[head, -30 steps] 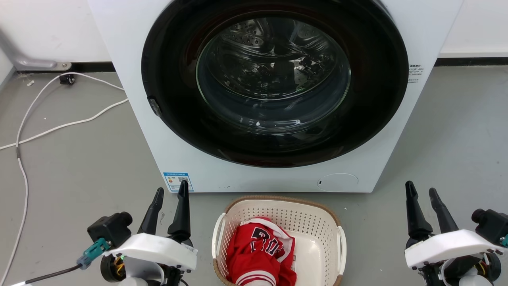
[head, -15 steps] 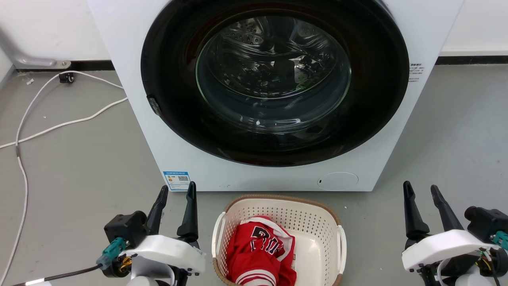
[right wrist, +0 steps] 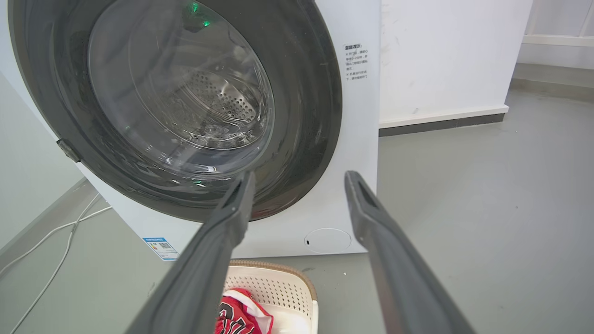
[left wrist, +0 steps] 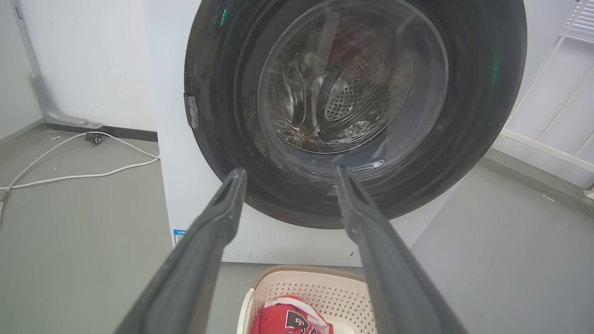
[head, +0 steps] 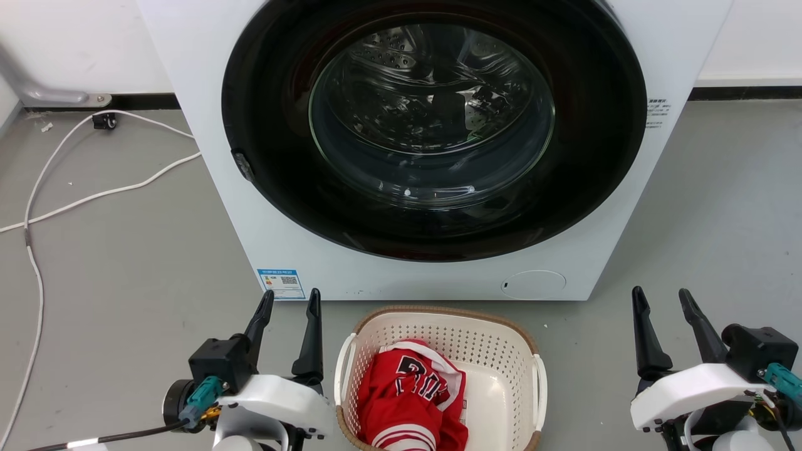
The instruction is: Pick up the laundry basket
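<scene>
My two grippers will raise the laundry basket [head: 442, 376] level, with its off-centre red jersey staying in place, because white handles [head: 541, 394] face each other across the laundry basket's rim.
The laundry basket [head: 495, 351] stands on the grey floor just in front of the washer, cream with perforated sides, a brown rim and white side handles. A red jersey [head: 410, 398] lies inside it. My left gripper [head: 291, 300] is open close beside the basket's left handle, fingers pointing at the washer, holding nothing. My right gripper [head: 661, 297] is open further out to the basket's right, also empty. The basket's far rim [left wrist: 306, 271] shows between the left fingers [left wrist: 218, 218], and its corner [right wrist: 278, 278] beside the right gripper's fingers [right wrist: 371, 218].
A white front-loading washer [head: 219, 156] with a large dark round door [head: 432, 125], shut, rises right behind the basket. White cables [head: 81, 200] trail over the floor at the left. A white wall with a dark skirting [head: 745, 95] runs behind.
My left gripper has shifted right, closer to the basket's left handle. The right gripper has edged slightly left. The basket and jersey have not moved.
</scene>
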